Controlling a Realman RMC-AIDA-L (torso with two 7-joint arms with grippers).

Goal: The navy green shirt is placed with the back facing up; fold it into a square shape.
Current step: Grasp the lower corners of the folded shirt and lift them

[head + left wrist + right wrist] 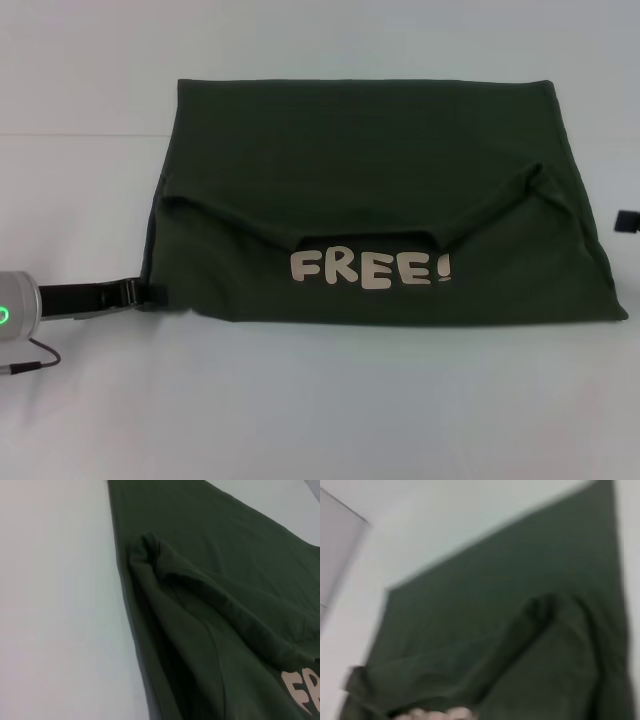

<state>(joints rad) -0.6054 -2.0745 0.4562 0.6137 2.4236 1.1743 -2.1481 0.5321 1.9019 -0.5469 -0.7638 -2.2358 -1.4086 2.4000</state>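
Note:
I should take the opposite near corner (610, 308) with my right gripper before both grippers pull the navy green shirt nearer, because my left gripper holds just its own near corner (168, 300) of it.
The navy green shirt (370, 180) lies on the white table as a wide rectangle. Its near part is folded over onto itself, showing the pale lettering "FREE!" (370, 268) along the near edge. My left gripper (150, 293) is at the shirt's near left corner, touching its edge. My right gripper (628, 222) barely shows at the right edge of the head view, just off the shirt's right side. The left wrist view shows the shirt's (210, 580) folded ridge and part of the lettering (302, 692). The right wrist view shows the shirt (520, 605) with a raised fold.
The white table (300, 400) extends around the shirt on every side. A thin cable (30, 362) hangs by my left arm at the near left. A grey panel edge (335, 545) shows in the right wrist view.

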